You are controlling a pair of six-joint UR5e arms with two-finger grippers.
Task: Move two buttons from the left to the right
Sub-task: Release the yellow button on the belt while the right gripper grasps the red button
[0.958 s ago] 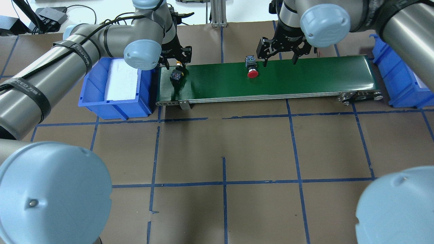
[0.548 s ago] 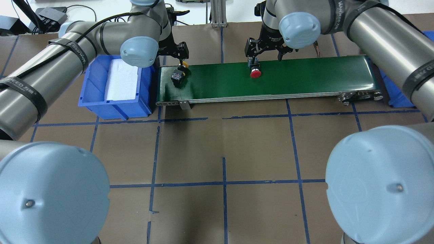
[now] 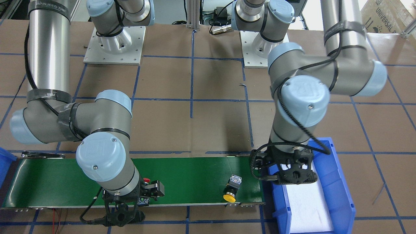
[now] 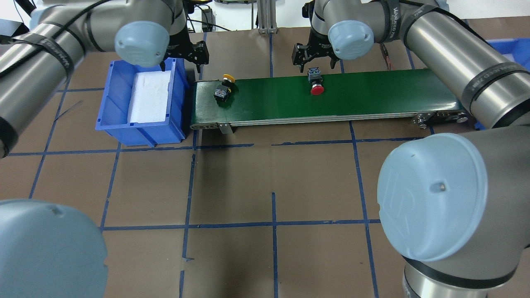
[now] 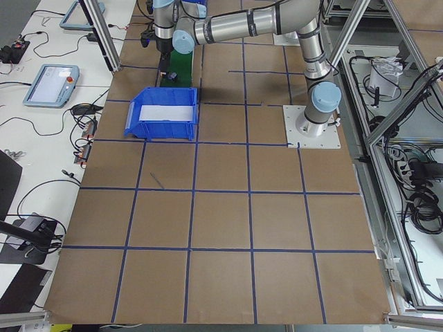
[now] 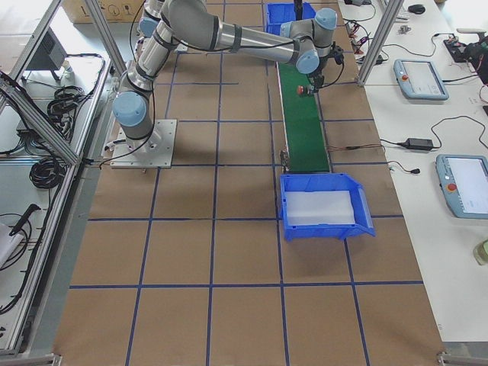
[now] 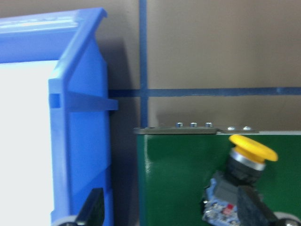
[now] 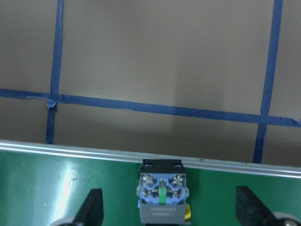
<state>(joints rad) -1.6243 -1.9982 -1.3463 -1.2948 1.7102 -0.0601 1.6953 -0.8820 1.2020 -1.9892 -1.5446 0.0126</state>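
I can see a red wire that runs to the green belt, so the yellow button will move along it when I take the red button to the bin.
The yellow button lies on its side at the left end of the green belt, cap toward the far edge; it also shows in the front view and low in the left wrist view. My left gripper hangs open over the blue bin's far right corner, left of that button and holding nothing. The red button lies mid-belt, cap toward me. My right gripper is open around it. Its block body sits between the two fingers, touching neither.
A blue bin with a white foam pad stands against the belt's left end. Another blue bin peeks out beyond the belt's right end, behind my right arm. Brown paper with a blue tape grid covers the table.
My left gripper has pulled back left from the yellow button toward the bin's corner. My right gripper has shifted left and come down around the red button. Both buttons have drifted slightly right.
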